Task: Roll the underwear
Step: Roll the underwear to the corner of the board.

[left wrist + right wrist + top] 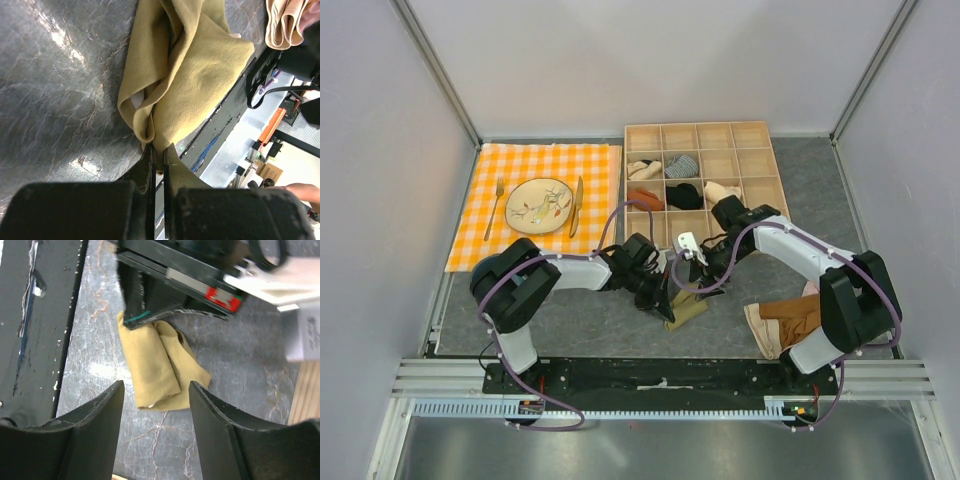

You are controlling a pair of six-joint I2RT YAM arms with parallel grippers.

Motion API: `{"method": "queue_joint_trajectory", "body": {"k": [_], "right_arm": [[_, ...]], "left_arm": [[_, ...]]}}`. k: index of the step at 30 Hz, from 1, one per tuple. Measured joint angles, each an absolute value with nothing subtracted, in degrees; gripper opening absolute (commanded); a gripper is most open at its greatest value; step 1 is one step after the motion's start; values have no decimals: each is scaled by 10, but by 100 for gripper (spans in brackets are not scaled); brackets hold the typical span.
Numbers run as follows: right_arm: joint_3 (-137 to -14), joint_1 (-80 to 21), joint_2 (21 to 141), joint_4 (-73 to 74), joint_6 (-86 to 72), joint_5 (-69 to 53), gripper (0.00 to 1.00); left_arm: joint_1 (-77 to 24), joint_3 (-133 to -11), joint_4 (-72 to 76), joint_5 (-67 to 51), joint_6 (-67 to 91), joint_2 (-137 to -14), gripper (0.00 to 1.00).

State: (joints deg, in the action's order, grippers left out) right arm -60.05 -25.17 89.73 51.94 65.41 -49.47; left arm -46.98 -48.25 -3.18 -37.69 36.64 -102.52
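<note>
The underwear's end is in my left gripper while its folds (144,106) gape, so my right gripper should hold the middle (686,309) before my left gripper grips again farther in.
The underwear (687,310) is an olive-khaki bundle, partly rolled, on the grey mat between the two arms. In the left wrist view its crumpled folds (190,75) spread away from my left gripper (159,150), whose jaws are shut on the fabric's near edge. From above, that left gripper (665,298) sits at the bundle's left side. My right gripper (155,387) hovers open over the underwear (155,365), nothing between its fingers; in the top view the right gripper (694,278) is just behind the bundle. A sliver of pale cream shows at the roll's end.
A wooden compartment box (760,135) holding several rolled garments stands at the back. An orange checked cloth (480,230) with a plate (538,205), fork and knife lies back left. A rust-brown and pink garment pile (785,320) lies right of the underwear. The black base rail (660,375) runs along the near edge.
</note>
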Motion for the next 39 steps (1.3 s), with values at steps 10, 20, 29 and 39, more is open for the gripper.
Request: {"method": "queue_joint_trajectory", "body": {"k": [10, 20, 29, 39], "right_arm": [[-517, -342, 851, 513, 755, -437, 63], [-476, -385, 844, 411, 741, -361, 62], [-447, -399, 845, 352, 737, -324, 49], [-456, -403, 864, 327, 706, -316, 26]], "left_arm": [[-463, -490, -40, -392, 366, -1035, 2], [-461, -494, -44, -396, 366, -1038, 2], [-457, -496, -48, -396, 366, -1038, 12], [-441, -475, -81, -281, 364, -958, 45]]}}
